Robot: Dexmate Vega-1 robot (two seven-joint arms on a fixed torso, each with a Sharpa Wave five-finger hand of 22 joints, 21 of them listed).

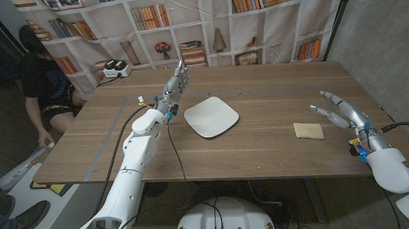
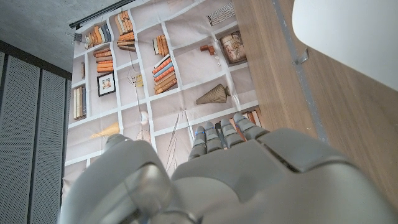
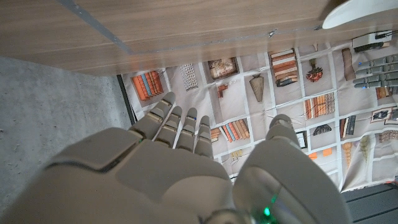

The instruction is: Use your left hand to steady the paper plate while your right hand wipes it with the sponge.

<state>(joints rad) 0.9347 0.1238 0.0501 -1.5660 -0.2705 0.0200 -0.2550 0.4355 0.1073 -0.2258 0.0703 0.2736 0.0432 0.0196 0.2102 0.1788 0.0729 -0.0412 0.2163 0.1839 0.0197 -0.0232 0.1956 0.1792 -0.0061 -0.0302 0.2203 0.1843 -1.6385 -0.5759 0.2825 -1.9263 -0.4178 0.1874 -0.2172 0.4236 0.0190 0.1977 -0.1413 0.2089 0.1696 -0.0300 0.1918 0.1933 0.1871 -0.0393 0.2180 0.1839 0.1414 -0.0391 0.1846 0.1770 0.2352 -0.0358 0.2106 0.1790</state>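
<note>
I expect the sponge [image 1: 308, 131] to bend into a curve between my fingers when I lift it, because it lies as a thin, flat slab with low edges [image 1: 309, 138].
A white square paper plate [image 1: 211, 116] lies near the middle of the wooden table [image 1: 263, 153]; its edge also shows in the left wrist view [image 2: 354, 31] and the right wrist view [image 3: 360, 11]. A tan sponge [image 1: 308, 131] lies on the table to the plate's right. My left hand [image 1: 175, 84] is raised just left of the plate, fingers straight and apart, holding nothing. My right hand [image 1: 342, 110] hovers right of the sponge with fingers spread, not touching it.
A person in dark clothes [image 1: 45, 84] sits at the table's left end. A white device [image 1: 115, 68] stands at the table's far left corner. A bookshelf backdrop [image 1: 186, 24] hangs behind. A black cable [image 1: 172, 144] trails over the front edge.
</note>
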